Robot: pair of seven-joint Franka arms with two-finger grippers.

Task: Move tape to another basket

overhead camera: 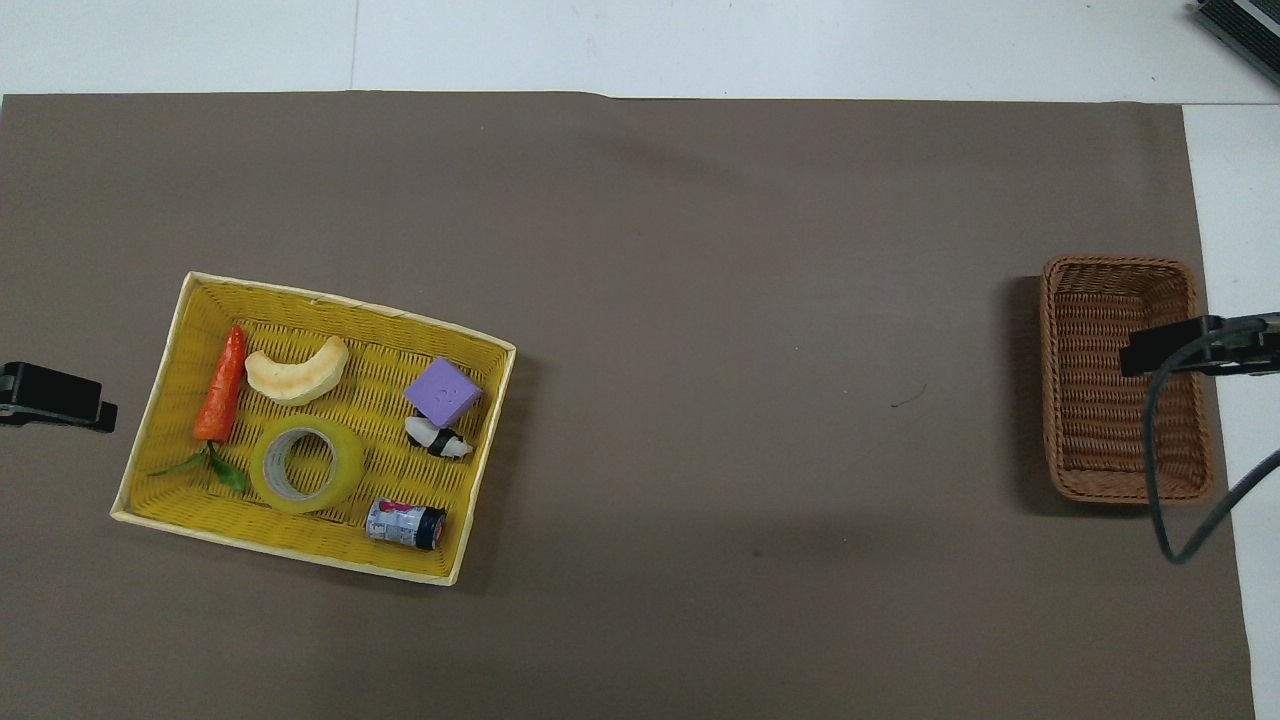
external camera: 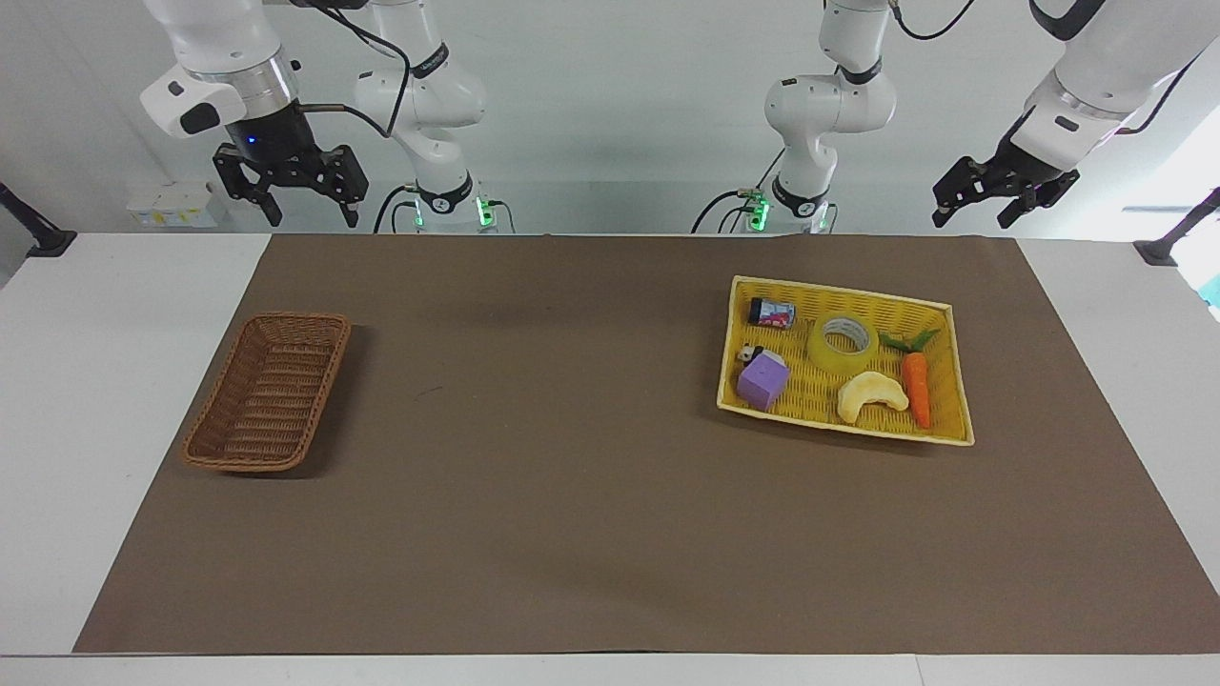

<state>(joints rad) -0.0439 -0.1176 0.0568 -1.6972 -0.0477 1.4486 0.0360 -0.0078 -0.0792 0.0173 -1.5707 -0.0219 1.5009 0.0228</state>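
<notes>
The yellow tape is lying flat, and its hole (overhead camera: 310,464) is open for a finger. My left gripper keeps going toward the rim (overhead camera: 265,460) beside the carrot toy and then closes.
The yellow tape (external camera: 839,363) (overhead camera: 351,468) lies flat in the yellow woven tray (external camera: 858,303) (overhead camera: 340,541) toward the left arm's end of the table. The brown wicker basket (external camera: 272,391) (overhead camera: 1095,400) stands empty toward the right arm's end. My left gripper (external camera: 972,215) (overhead camera: 62,398) hangs open and empty, high over the mat beside the tray. Open and empty too, my right gripper (external camera: 311,213) (overhead camera: 1160,348) hangs high up, and from overhead it covers part of the basket's side.
In the tray with the tape lie a carrot toy (external camera: 917,386), a pale crescent bread toy (external camera: 869,394), a purple block (external camera: 762,381), a small black-and-white figure (overhead camera: 438,439) and a small can (external camera: 772,312). A brown mat (external camera: 572,457) covers the table.
</notes>
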